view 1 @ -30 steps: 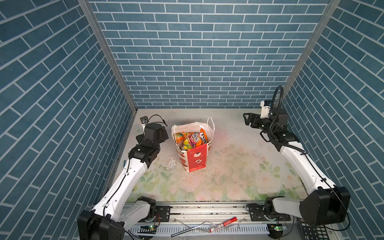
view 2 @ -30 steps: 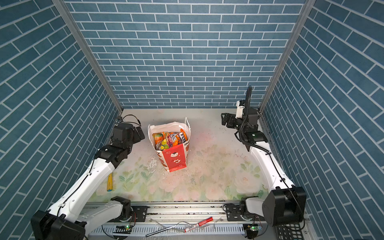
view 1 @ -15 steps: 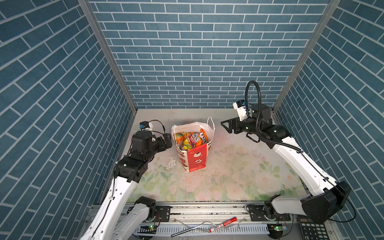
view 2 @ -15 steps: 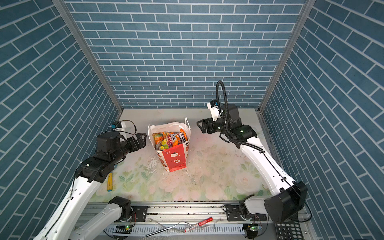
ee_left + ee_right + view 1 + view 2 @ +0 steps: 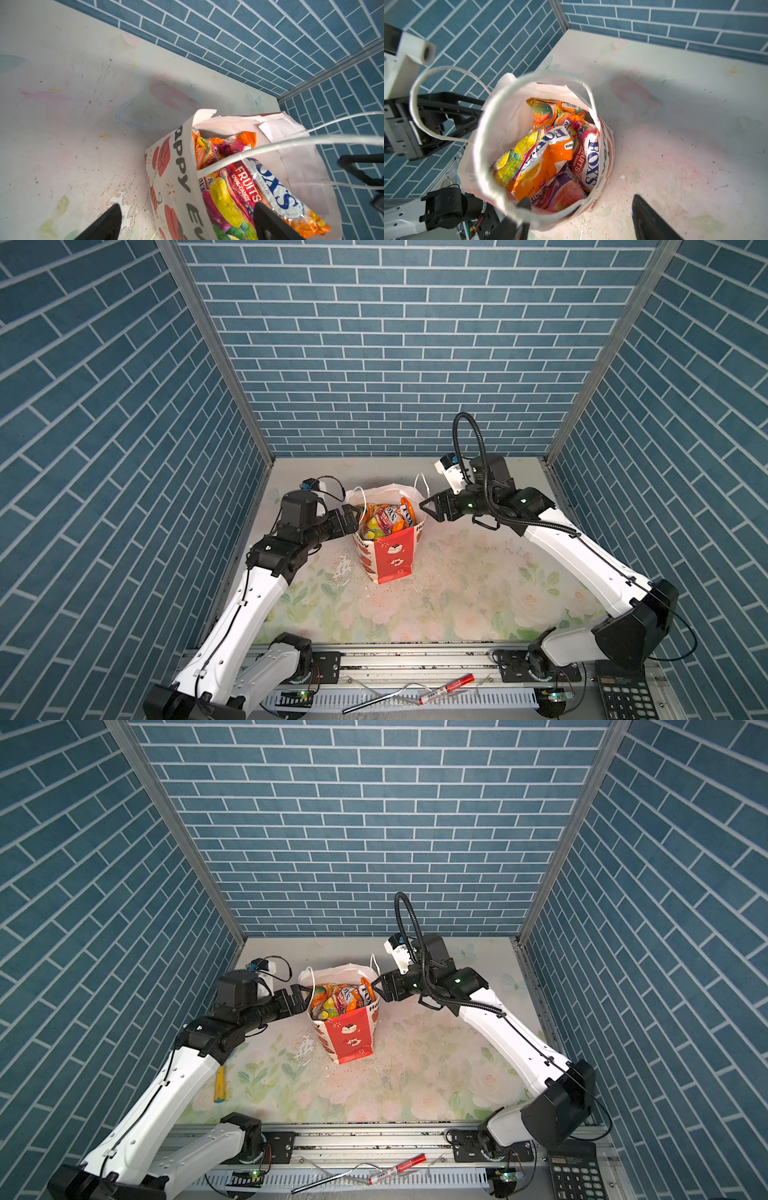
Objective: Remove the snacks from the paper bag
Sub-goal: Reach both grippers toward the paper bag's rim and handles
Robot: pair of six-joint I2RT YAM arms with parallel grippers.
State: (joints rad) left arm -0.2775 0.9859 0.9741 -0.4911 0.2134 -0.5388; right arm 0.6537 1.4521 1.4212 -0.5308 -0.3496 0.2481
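The paper bag's upright side keeps my left gripper from the snacks. So next I move back and tilt the bag by the rim with my right gripper.
The paper bag stands upright mid-table, red side toward the front, its top open. The snacks, orange Fox's packets and other glossy bags, fill it. My left gripper is open at the bag's left rim. In the left wrist view the left gripper straddles the lettered white wall, with one finger over a Fox's packet. My right gripper is open at the right rim. In the right wrist view it straddles the rim, one finger by a cord handle, above the snacks.
Blue brick walls close in the left, back and right. A yellow-handled tool lies under my left arm. The table cover is peeled left of the bag. A red marker and a calculator lie beyond the front rail.
Both arms have swung in from the sides. The left gripper now reaches the bag's left rim and the right gripper its right rim. The bag has not moved.
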